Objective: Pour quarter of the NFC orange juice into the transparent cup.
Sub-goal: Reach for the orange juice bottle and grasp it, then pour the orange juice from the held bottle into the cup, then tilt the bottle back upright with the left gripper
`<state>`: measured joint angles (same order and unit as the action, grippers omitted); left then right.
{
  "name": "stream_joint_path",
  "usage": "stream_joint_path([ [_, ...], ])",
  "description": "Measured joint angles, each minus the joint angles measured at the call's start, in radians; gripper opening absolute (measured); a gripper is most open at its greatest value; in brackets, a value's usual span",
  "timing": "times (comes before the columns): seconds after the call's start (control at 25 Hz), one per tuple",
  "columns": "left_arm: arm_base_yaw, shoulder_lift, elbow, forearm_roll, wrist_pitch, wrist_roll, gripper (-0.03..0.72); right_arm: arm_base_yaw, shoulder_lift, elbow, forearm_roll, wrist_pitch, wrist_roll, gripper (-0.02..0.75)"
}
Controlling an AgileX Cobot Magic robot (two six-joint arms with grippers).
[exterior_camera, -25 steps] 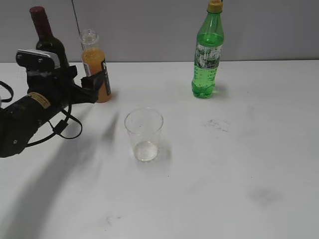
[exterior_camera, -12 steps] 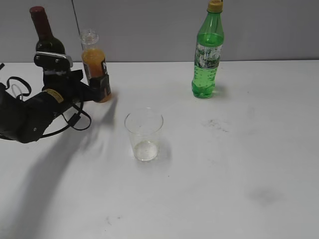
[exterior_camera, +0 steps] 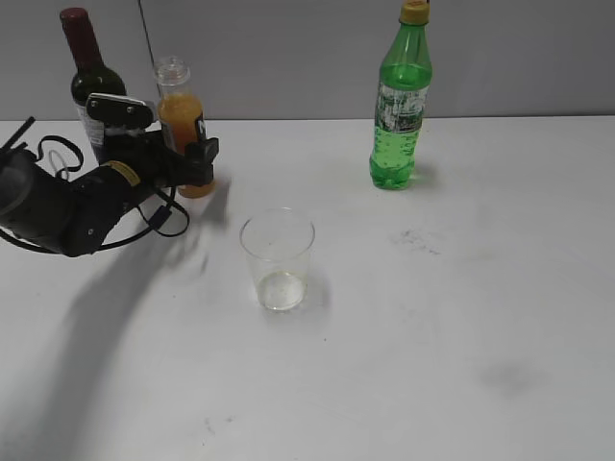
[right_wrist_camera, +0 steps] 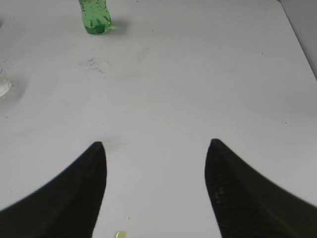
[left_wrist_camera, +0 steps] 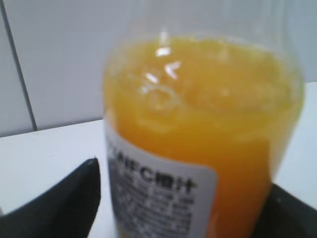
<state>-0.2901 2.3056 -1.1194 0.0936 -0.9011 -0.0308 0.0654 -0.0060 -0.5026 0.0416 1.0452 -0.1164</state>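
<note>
The NFC orange juice will run out in a thin stream when the robot tips it just past level, because the juice reaches up to the bottle's shoulder.
The NFC orange juice bottle stands upright at the back left of the white table, uncapped. It fills the left wrist view, showing orange liquid and its label. My left gripper is open with one finger on each side of the bottle's lower body. A thin gap shows between the left finger and the bottle. The transparent cup stands empty-looking near the table's middle, apart from the bottle, and shows at the left edge of the right wrist view. My right gripper is open and empty above bare table.
A dark wine bottle stands just behind and left of the juice bottle, close to my left arm. A green plastic bottle stands at the back right and shows in the right wrist view. A small yellowish drop lies on the table.
My left arm has moved right and toward the back of the table. Its fingers now sit further around the juice bottle. The bottle and the cup have not moved.
</note>
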Motion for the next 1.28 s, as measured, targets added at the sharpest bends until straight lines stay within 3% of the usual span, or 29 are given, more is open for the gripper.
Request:
stream_joint_path([
  [0.32, 0.0, 0.0, -0.002, 0.001, -0.002, 0.0, 0.47, 0.0, 0.0, 0.0, 0.0, 0.0, 0.0, 0.482],
  [0.6, 0.0, -0.009, 0.032, 0.011, -0.033, -0.002, 0.47, 0.0, 0.0, 0.0, 0.0, 0.0, 0.0, 0.482],
  [0.88, 0.0, -0.105, 0.204, 0.031, -0.085, 0.005, 0.47, 0.0, 0.0, 0.0, 0.0, -0.001, 0.0, 0.482],
  [1.12, -0.002, -0.242, 0.363, 0.07, -0.147, 0.144, 0.47, 0.0, 0.0, 0.0, 0.0, -0.001, 0.0, 0.482],
  [1.28, -0.022, -0.325, 0.45, 0.064, -0.152, 0.296, 0.47, 0.0, 0.0, 0.0, 0.0, -0.001, 0.0, 0.482],
])
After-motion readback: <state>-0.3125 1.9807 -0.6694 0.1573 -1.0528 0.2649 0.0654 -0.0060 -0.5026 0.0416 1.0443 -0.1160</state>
